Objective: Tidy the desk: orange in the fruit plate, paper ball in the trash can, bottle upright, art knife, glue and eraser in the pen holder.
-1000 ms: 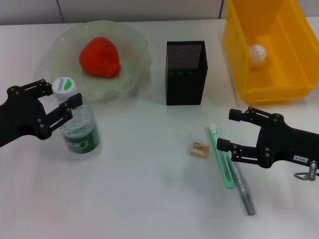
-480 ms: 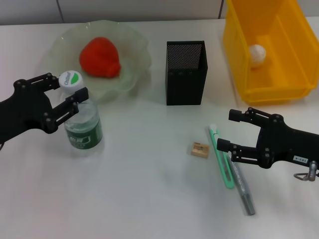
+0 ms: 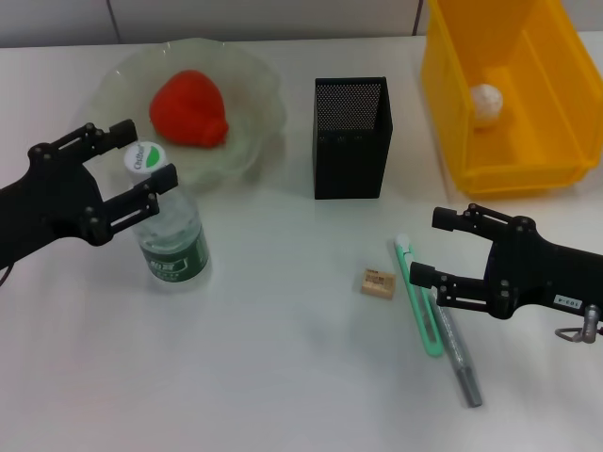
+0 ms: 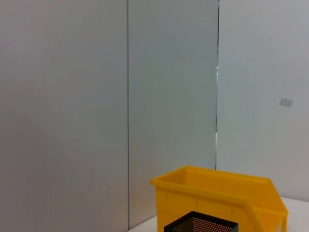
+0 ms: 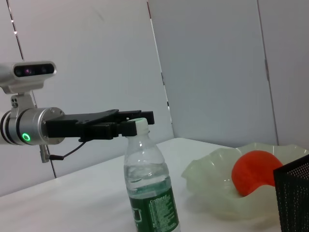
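My right gripper is pointing level across the green art knife (image 3: 421, 309), so I should tip the gripper down and grab the knife by its white end (image 3: 402, 241).
The clear bottle (image 3: 171, 240) with a green label stands nearly upright on the table, just in front of the fruit plate (image 3: 252, 89). My left gripper (image 3: 145, 153) is opening around its neck under the white cap; the right wrist view shows the same bottle (image 5: 150, 195) between the jaws of that left gripper (image 5: 136, 123). The orange (image 3: 188, 106) lies in the plate. In the yellow trash can (image 3: 452, 113) sits the paper ball (image 3: 486, 102). Eraser (image 3: 378, 282), green art knife (image 3: 417, 299) and grey glue (image 3: 462, 358) lie on the table. My right gripper (image 3: 439, 247) hovers open beside the knife.
The black mesh pen holder (image 3: 350, 137) stands at the table's middle back, between plate and trash can. The left wrist view shows only the trash can (image 4: 217, 193), the pen holder's rim (image 4: 200, 224) and a wall. Bare tabletop lies in front of the bottle.
My left gripper carried the bottle rightward and slightly away from me, and the bottle stands straighter than before. The right arm stayed still.
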Tool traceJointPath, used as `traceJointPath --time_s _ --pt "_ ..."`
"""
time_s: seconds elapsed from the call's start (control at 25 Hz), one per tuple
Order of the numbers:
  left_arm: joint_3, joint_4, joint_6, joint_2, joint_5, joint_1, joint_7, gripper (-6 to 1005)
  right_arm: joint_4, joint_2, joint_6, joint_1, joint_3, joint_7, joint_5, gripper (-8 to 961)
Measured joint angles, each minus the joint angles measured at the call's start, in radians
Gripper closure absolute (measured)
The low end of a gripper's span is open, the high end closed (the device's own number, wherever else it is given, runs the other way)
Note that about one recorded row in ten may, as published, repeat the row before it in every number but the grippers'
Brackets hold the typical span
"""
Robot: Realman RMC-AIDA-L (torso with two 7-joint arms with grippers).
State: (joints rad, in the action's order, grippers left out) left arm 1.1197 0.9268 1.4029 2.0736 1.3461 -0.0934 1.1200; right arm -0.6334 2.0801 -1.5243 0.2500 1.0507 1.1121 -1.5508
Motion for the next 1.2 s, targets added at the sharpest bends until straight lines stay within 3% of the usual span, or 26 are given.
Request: traceJointPath --time_s 0.2,0.36,0.4,0.44,0.48,0.52,0.56,0.68,0.72,0.76,0.8,0.88,0.92,0.96,1.04,1.2 --pt "-0.028 0.028 0.029 -0.002 -0.007 0.019 -0.017 338 -0.022 -0.001 -0.016 -0.007 -0.005 0.025 0.0 124" --pt "-0.125 0.043 0.128 -0.004 -0.005 0.051 -0.017 234 -0.105 -0.002 -0.049 -0.025 -0.012 0.102 -0.001 124" --pt "-0.14 0.037 0.166 -0.006 0.003 0.057 -0.021 209 -0.161 -0.003 -0.061 -0.037 -0.016 0.155 -0.002 124" --pt "-0.15 0.011 0.237 -0.009 0.042 0.066 -0.055 184 -0.306 -0.004 -0.077 -0.062 -0.022 0.28 -0.029 125" --pt "-0.15 0.011 0.237 -0.009 0.042 0.066 -0.055 184 -0.306 -0.004 -0.077 -0.062 -0.022 0.28 -0.029 125" --pt "-0.15 -0.023 0.279 -0.008 0.09 0.068 -0.116 184 -0.49 -0.002 -0.081 -0.074 -0.024 0.456 -0.113 125" --pt "-0.15 -0.023 0.279 -0.008 0.09 0.068 -0.116 184 -0.49 -0.002 -0.081 -0.074 -0.024 0.456 -0.113 125" --pt "-0.123 -0.097 0.311 -0.005 0.159 0.054 -0.196 184 -0.765 0.002 -0.083 -0.047 -0.001 0.778 -0.313 125" --pt "-0.095 -0.152 0.311 -0.003 0.18 0.034 -0.219 184 -0.894 0.002 -0.097 -0.005 0.049 0.975 -0.467 125" --pt "-0.095 -0.152 0.311 -0.003 0.18 0.034 -0.219 184 -0.894 0.002 -0.097 -0.005 0.049 0.975 -0.467 125" --pt "-0.066 -0.234 0.3 -0.004 0.185 -0.004 -0.244 184 -0.957 0.002 -0.106 0.022 0.088 1.075 -0.548 125" --pt "-0.062 -0.27 0.297 -0.005 0.187 -0.023 -0.26 184 -1.02 0.003 -0.109 0.082 0.189 1.285 -0.711 125" --pt "-0.06 -0.334 0.291 -0.005 0.201 -0.061 -0.287 184 -1.031 0.003 -0.11 0.14 0.293 1.45 -0.847 126" --pt "-0.06 -0.334 0.291 -0.005 0.201 -0.061 -0.287 184 -1.031 0.003 -0.11 0.14 0.293 1.45 -0.847 126" --pt "-0.061 -0.373 0.276 -0.004 0.225 -0.091 -0.3 184 -0.986 0.004 -0.081 0.195 0.425 1.576 -0.962 126" --pt "-0.055 -0.395 0.241 -0.002 0.244 -0.123 -0.299 184 -0.928 0.006 -0.03 0.22 0.516 1.64 -1.016 133"
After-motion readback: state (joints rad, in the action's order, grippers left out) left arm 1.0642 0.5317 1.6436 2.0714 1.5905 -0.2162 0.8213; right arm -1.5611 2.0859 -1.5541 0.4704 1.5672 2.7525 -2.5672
